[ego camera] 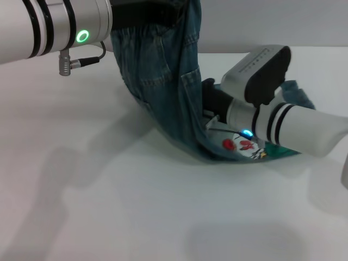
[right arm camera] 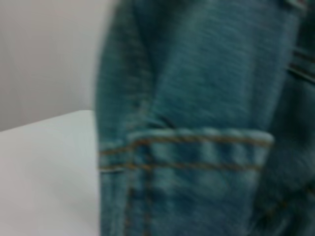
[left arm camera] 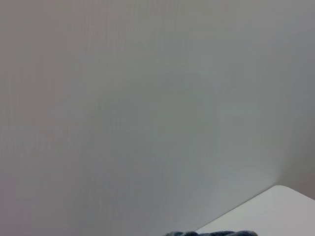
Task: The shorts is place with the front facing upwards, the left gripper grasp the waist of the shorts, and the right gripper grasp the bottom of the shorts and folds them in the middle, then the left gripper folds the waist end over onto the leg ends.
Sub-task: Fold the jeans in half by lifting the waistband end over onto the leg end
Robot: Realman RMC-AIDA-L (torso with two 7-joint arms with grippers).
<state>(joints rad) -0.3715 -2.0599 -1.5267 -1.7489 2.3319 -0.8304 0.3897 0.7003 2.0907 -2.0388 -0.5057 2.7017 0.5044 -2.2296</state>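
Next, I back my right gripper out, as it presses into the hanging denim [ego camera: 187, 103] over the leg ends [ego camera: 247, 147], before my left gripper folds the waist onto them.
The blue denim shorts [ego camera: 163, 81] hang in a curve from the top of the head view down to the table. My left gripper [ego camera: 149, 16], on the green-lit arm, is high at the top edge, shut on the ruched waist [ego camera: 144, 33]. The lower part lies on the table with a small cartoon print [ego camera: 242, 145] showing. My right gripper [ego camera: 209, 103], on the blue-lit arm, presses against the hanging denim low down from the right. The right wrist view is filled by the shorts [right arm camera: 206, 73] with a stitched band [right arm camera: 197, 140]. A sliver of denim [left arm camera: 211, 233] shows in the left wrist view.
The white table [ego camera: 109, 206] stretches wide in front and to the left of the shorts. A plain grey wall stands behind it. The left wrist view shows a table corner [left arm camera: 275, 206] against that wall.
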